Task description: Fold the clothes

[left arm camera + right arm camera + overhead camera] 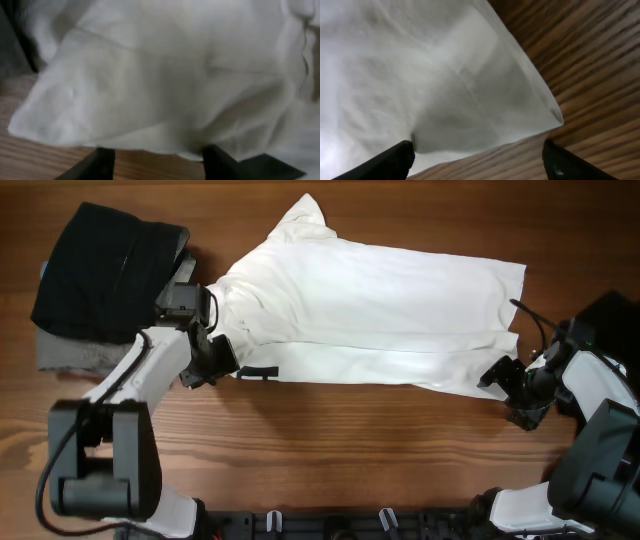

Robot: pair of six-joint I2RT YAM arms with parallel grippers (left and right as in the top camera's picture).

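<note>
The white T-shirt's end edge [514, 343] slopes in toward its front corner. The robot's right gripper should draw the T-shirt's front corner [551, 117] to the right and back toward the robot's base and make the T-shirt's end square before any more folding.
The white T-shirt [370, 310] lies across the table, its long sides folded in, with a bit of black print [258, 372] showing at its front left edge. My left gripper [213, 360] is open at the shirt's left front corner; in the left wrist view its fingers [157, 164] sit just before the shirt's edge [150, 90], with bare wood between them. My right gripper [503, 377] is open at the shirt's right front corner; in the right wrist view its fingers [480, 161] straddle that corner [470, 85] without closing on it.
A folded black garment [100, 270] lies on a grey one [70, 355] at the far left, just behind my left arm. The wooden table [350, 450] runs along the front. Arm bases stand at the front left and front right.
</note>
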